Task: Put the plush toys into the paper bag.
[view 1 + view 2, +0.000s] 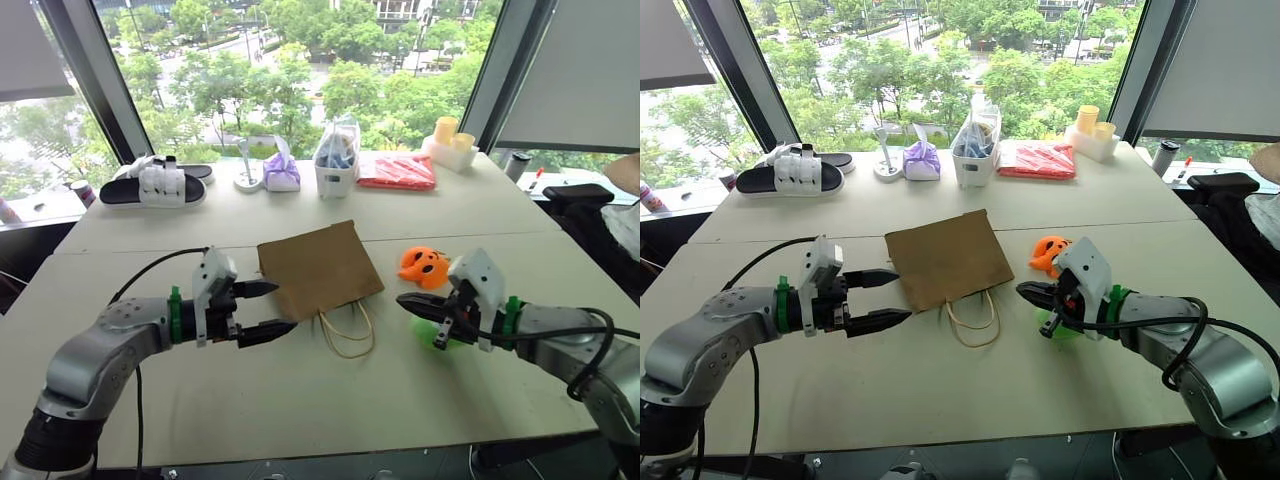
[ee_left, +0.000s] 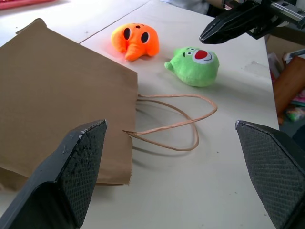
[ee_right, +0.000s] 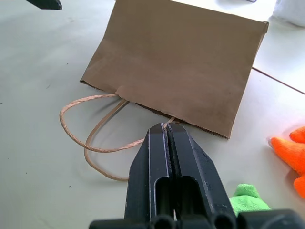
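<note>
The bag's flat opening (image 1: 342,305) will spread open when I lift the upper handle, because the twine handles (image 1: 350,335) lie one on top of the other at the paper bag's near edge.
The brown paper bag (image 1: 318,267) lies flat in the middle of the table, its twine handles (image 1: 347,333) trailing toward me. To its right sits the orange plush toy (image 1: 424,266), and just in front of that the lime green plush toy (image 2: 195,65), partly hidden behind my right arm in the eye views. My left gripper (image 1: 268,311) hovers open at the bag's left front corner, empty. Above the table between the bag and the green toy, my right gripper (image 1: 405,300) is shut and holds nothing.
Along the far edge by the window lie a black and white sandal (image 1: 152,186), a purple tied pouch (image 1: 281,172), a clear bag of blue items (image 1: 336,158), a red packet (image 1: 397,171) and yellow cups (image 1: 450,140). A dark chair (image 1: 580,196) stands at the right.
</note>
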`<state>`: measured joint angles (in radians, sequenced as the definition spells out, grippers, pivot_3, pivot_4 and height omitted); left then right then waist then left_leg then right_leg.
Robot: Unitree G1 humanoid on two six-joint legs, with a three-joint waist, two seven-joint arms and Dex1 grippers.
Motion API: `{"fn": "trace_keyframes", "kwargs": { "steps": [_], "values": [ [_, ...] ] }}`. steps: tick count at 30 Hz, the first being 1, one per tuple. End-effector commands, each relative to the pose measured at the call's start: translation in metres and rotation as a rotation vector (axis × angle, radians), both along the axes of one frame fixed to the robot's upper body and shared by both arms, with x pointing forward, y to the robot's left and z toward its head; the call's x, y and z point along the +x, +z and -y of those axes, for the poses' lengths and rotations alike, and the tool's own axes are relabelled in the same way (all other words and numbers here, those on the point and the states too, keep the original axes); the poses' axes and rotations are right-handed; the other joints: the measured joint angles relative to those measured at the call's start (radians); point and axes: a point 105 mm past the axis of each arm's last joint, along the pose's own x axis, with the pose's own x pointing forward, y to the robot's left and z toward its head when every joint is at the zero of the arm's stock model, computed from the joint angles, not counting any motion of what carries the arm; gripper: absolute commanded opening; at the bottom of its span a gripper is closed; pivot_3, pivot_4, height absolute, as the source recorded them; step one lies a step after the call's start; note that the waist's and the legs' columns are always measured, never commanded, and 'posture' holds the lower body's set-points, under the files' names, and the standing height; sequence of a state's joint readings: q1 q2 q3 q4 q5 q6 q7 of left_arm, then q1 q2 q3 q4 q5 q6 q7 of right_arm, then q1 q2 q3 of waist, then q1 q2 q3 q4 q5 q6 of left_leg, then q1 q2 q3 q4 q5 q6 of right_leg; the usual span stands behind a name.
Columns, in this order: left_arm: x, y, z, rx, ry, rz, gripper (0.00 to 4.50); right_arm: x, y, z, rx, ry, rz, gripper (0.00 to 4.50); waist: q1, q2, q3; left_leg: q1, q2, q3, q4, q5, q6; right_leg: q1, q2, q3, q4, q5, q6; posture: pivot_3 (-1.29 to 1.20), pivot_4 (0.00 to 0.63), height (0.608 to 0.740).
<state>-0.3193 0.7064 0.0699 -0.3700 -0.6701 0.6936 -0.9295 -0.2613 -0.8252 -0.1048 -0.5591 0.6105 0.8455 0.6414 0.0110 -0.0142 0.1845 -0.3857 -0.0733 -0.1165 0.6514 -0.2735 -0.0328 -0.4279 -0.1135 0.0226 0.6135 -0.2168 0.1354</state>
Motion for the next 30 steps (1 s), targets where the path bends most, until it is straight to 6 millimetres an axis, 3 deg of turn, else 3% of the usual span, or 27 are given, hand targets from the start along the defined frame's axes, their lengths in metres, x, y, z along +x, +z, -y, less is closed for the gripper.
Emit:
{"fn": "trace_keyframes", "kwargs": {
  "steps": [1, 20, 25, 30],
  "values": [
    [-0.004, 0.011, 0.002, 0.001, -0.004, 0.055, 4.43, 0.002, 0.009, -0.003, -0.001, 0.023, 0.047, 0.0, 0.0, 0.0, 0.0, 0.0, 0.0, 0.0, 0.0, 0.0, 0.0, 0.0, 0.0, 0.0, 0.0, 0.0, 0.0, 0.0, 0.15, 0.74],
    [-0.006, 0.007, 0.009, 0.036, -0.062, 0.064, 4.43, -0.002, 0.006, -0.002, 0.01, -0.001, 0.047, 0.0, 0.0, 0.0, 0.0, 0.0, 0.0, 0.0, 0.0, 0.0, 0.0, 0.0, 0.0, 0.0, 0.0, 0.0, 0.0, 0.0, 0.15, 0.74],
    [-0.001, 0.003, 0.01, 0.096, -0.074, 0.137, 4.43, -0.002, 0.006, -0.002, 0.01, -0.003, 0.046, 0.0, 0.0, 0.0, 0.0, 0.0, 0.0, 0.0, 0.0, 0.0, 0.0, 0.0, 0.0, 0.0, 0.0, 0.0, 0.0, 0.0, 0.15, 0.74],
    [-0.005, -0.013, 0.024, 0.229, -0.223, 0.296, 4.43, -0.001, 0.004, -0.004, 0.008, 0.003, 0.041, 0.0, 0.002, 0.0, 0.0, 0.0, 0.0, 0.0, 0.0, 0.0, 0.0, 0.0, 0.0, 0.0, 0.0, 0.0, 0.0, 0.0, 0.15, 0.74]
  ]
}}
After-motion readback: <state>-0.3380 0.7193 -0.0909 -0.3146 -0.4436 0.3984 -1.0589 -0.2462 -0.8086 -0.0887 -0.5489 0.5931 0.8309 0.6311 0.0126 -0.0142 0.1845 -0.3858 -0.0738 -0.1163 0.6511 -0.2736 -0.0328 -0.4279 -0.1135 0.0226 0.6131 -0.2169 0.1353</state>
